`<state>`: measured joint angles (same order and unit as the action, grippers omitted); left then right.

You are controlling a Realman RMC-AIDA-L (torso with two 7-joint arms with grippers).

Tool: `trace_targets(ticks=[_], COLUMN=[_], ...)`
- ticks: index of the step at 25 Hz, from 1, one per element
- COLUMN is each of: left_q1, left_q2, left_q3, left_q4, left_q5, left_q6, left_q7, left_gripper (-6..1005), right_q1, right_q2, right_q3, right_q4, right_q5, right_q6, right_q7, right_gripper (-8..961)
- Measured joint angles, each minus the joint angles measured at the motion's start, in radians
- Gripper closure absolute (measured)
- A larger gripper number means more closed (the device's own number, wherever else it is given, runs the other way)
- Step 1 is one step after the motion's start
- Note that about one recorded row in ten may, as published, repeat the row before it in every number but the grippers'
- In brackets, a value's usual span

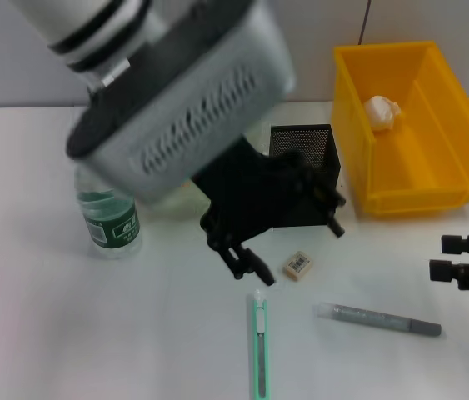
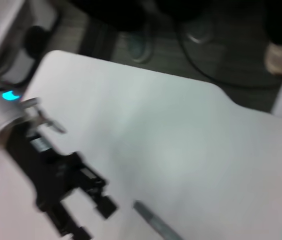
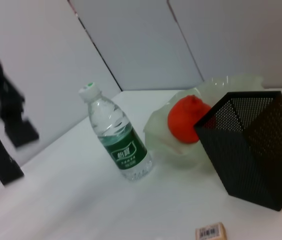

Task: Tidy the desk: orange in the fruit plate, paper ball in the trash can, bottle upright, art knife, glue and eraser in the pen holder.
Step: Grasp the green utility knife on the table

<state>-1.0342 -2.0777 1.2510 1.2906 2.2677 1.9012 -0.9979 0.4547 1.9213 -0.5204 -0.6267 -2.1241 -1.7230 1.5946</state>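
My left gripper's open fingers are facing the eraser (image 1: 298, 265), which lies clear of the art knife, so I should keep bringing them down until they straddle the eraser.
My left gripper (image 1: 249, 271) hangs open over the middle of the table, just left of the eraser (image 1: 298, 265) and above the tip of the green art knife (image 1: 259, 346). The grey glue stick (image 1: 377, 319) lies to the right of the knife. Behind the gripper stands the black mesh pen holder (image 1: 305, 162). The bottle (image 1: 109, 218) stands upright at the left. In the right wrist view the orange (image 3: 188, 120) sits in the translucent fruit plate (image 3: 156, 125). The paper ball (image 1: 381, 112) lies in the yellow trash can (image 1: 434, 179). My right gripper (image 1: 439, 257) is open and empty at the right edge.
The left arm's grey housing (image 1: 184, 108) hides the fruit plate and the table's back middle in the head view. The left wrist view shows the table's front edge, with floor and cables beyond it.
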Motion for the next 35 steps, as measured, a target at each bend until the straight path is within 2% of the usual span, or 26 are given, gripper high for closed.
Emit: trace_targets(ticks=[4,9,11,12,16,24,28,31,33,34,35], left_q1=[0.008,0.055,0.072,0.072,0.071,0.056,0.047,0.022,0.022,0.014,0.014], left_q2=[-0.003,-0.003,-0.003,-0.003,-0.002,-0.002,-0.002,-0.002,-0.002,-0.002,-0.002], left_q3=[0.111,0.257,0.348,0.348,0.452,0.570,0.600,0.660,0.660,0.719,0.725], left_q4=[-0.012,0.004,0.026,0.026,0.042,0.049,0.050,0.036,0.036,0.031,0.031], left_q5=[0.054,0.099,0.128,0.128,0.155,0.188,0.190,0.190,0.190,0.195,0.195], left_q6=[-0.073,-0.150,-0.188,-0.188,-0.248,-0.296,-0.299,-0.306,-0.306,-0.339,-0.343], left_q7=[0.049,0.083,0.087,0.087,0.083,0.078,0.078,0.067,0.067,0.037,0.034], left_gripper=[187,187,187,187,187,186,186,187,198,203,208], right_q1=[0.008,0.010,0.008,0.007,0.005,0.017,0.034,0.041,0.040,0.037,0.036], right_q2=[-0.005,-0.004,-0.005,-0.005,-0.004,-0.004,-0.006,-0.006,-0.006,-0.007,-0.007], right_q3=[0.000,0.000,0.000,0.000,0.007,0.011,0.011,0.011,0.011,0.014,0.018], right_q4=[0.003,0.001,0.001,0.001,-0.001,-0.003,-0.004,-0.004,-0.004,-0.005,-0.005], right_q5=[0.001,0.001,0.001,0.001,0.003,0.003,0.003,0.000,0.000,0.002,0.002], right_q6=[0.009,0.011,0.011,0.011,0.011,0.022,0.025,0.027,0.029,0.034,0.037], right_q7=[0.023,0.025,0.025,0.025,0.020,0.016,0.016,0.017,0.013,0.008,0.004], right_gripper=[126,126,126,126,126,126,126,126,126,126,126])
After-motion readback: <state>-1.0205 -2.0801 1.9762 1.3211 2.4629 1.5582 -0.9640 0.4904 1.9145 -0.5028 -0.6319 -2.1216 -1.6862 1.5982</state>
